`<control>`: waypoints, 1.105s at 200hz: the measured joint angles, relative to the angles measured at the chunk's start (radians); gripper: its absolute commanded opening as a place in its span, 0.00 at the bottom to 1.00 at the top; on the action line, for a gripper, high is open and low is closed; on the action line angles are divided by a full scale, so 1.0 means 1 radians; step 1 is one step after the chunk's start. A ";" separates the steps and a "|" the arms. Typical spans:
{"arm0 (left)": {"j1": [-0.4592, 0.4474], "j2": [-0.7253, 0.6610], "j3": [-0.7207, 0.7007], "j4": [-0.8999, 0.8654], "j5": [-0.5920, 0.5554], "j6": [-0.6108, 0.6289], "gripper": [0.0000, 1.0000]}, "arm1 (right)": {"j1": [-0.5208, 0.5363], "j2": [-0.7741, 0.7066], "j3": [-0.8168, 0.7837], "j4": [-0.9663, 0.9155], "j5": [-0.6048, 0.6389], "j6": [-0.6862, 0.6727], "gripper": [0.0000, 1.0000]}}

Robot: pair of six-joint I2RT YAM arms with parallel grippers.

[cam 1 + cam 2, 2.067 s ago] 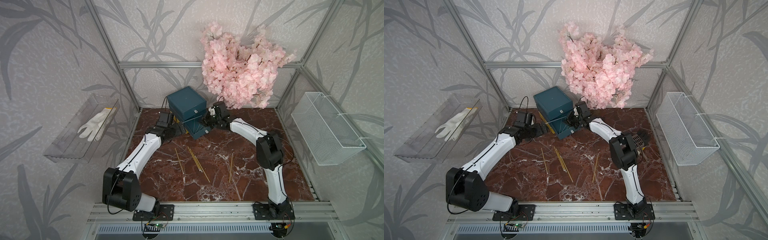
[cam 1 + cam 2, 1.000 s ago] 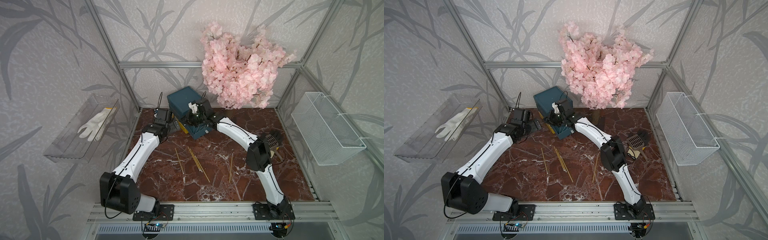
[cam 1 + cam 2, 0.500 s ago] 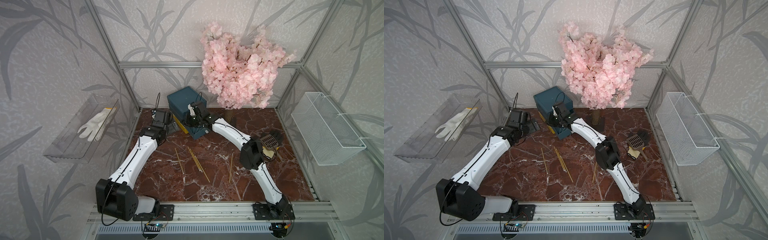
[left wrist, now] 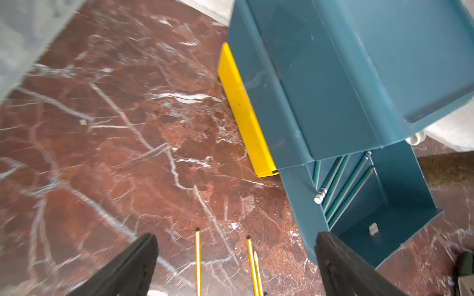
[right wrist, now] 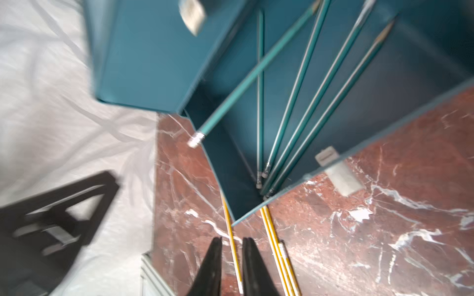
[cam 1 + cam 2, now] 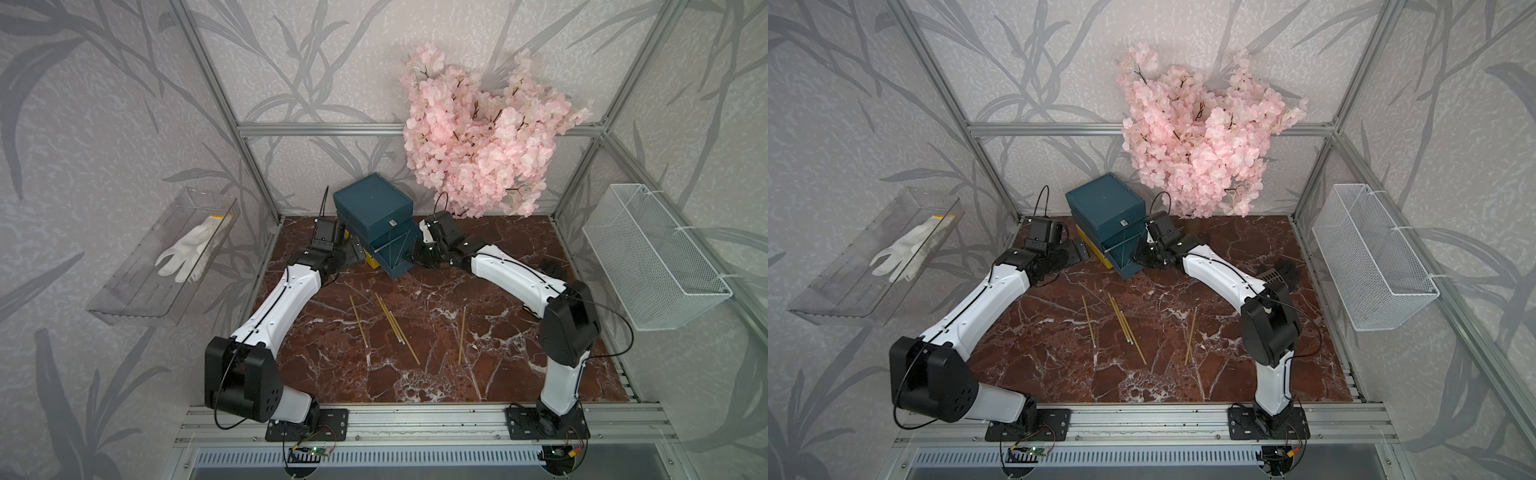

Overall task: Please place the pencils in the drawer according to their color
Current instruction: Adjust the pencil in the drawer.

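One teal pencil lies across the drawer's side [image 5: 206, 128]. My left gripper should gently push its eraser end [image 5: 195, 140] inside before my right gripper shuts the drawer.
The dark teal drawer chest [image 6: 372, 203] stands at the back of the table. Its teal drawer [image 6: 400, 267] is pulled out, and the yellow drawer [image 4: 243, 110] below sticks out a little. Several teal pencils [image 5: 302, 102] lie inside. One teal pencil [image 5: 243, 84] rests across the wall, eraser end outside. Several yellow pencils [image 6: 390, 320] lie on the marble. My right gripper [image 5: 232, 239] hovers just right of the open drawer, jaws a narrow gap apart and holding nothing. My left gripper [image 4: 234, 238] is wide open and empty, left of the chest.
A pink blossom tree [image 6: 478, 145] overhangs the back right. On the right wall hangs a white wire basket [image 6: 648, 257]. The left wall carries a clear tray [image 6: 137, 291] with a white glove [image 6: 187, 249]. A dark slotted object [image 6: 1273, 274] lies behind the right arm.
My right arm has swung back from over the chest to the right side of the open drawer, and its jaws have parted slightly. The left arm has shifted only a little.
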 measured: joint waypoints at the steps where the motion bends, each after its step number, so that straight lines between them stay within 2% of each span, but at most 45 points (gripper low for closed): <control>1: 0.000 0.002 0.000 0.003 0.002 0.001 1.00 | -0.003 -0.006 -0.005 0.006 -0.003 0.001 0.26; 34: 0.023 0.061 -0.008 0.106 0.103 0.061 1.00 | -0.070 -0.106 -0.156 0.123 -0.010 0.036 0.37; 58: 0.037 0.099 -0.008 0.151 0.153 0.086 1.00 | -0.113 -0.114 -0.267 0.176 -0.008 0.071 0.36; 77: 0.042 0.121 -0.002 0.162 0.181 0.088 1.00 | -0.130 -0.100 -0.316 0.187 -0.007 0.091 0.28; 103: 0.041 0.134 0.005 0.180 0.216 0.085 1.00 | -0.126 -0.056 -0.312 0.223 -0.027 0.112 0.22; 150: 0.014 0.180 0.005 0.198 0.246 0.067 1.00 | -0.112 0.013 -0.195 0.219 -0.029 0.106 0.20; 193: -0.039 0.288 0.037 0.174 0.264 0.029 0.94 | -0.113 0.084 -0.183 0.231 -0.032 0.112 0.20; 221: -0.054 0.278 0.022 0.183 0.298 0.007 0.97 | -0.113 0.104 -0.183 0.231 -0.042 0.111 0.21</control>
